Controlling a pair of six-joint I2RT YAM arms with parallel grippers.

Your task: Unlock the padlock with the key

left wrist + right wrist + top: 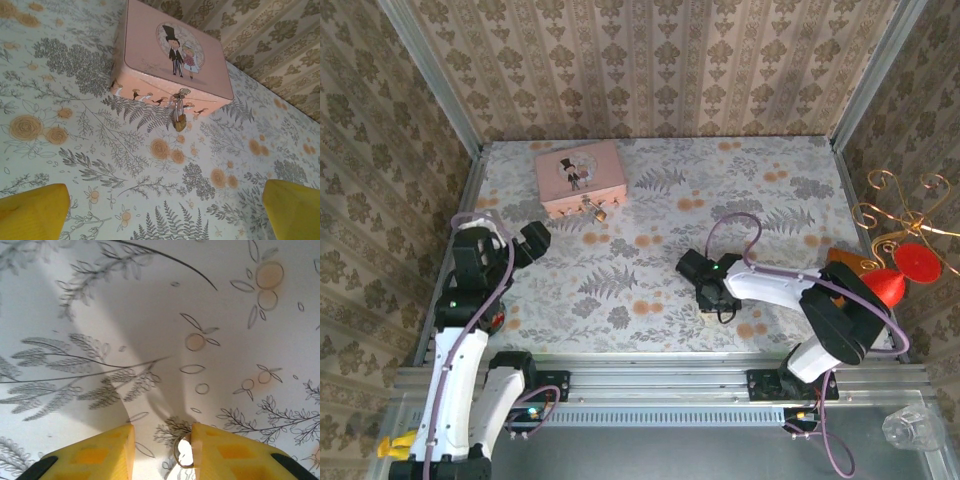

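Note:
The key's ring point(183, 449) is partly under a finger of the robot's right gripper, so the robot should keep that gripper open, centre the fingertips over the ring point(185, 453), and then close and lift.
The small brass padlock point(599, 212) point(180, 120) hangs from the clasp on the front of a pink tin point(580, 175) point(175, 55) at the back left. My left gripper point(530, 240) point(165, 202) hovers in front of the tin, open and empty, with both yellow fingers point(32, 210) far apart. My right gripper point(710, 305) point(162, 440) is down at the table near the front middle, its jaws narrowed with a gap between them. A small metal ring, the key point(175, 453) by its look, lies partly under the right finger; the left finger stands clear of it.
Patterned walls point(650, 60) close off the back and both sides. A gold wire stand with red pieces point(900, 265) stands on the table's right edge. A clear glass point(910, 428) sits on the metal frame at the front right.

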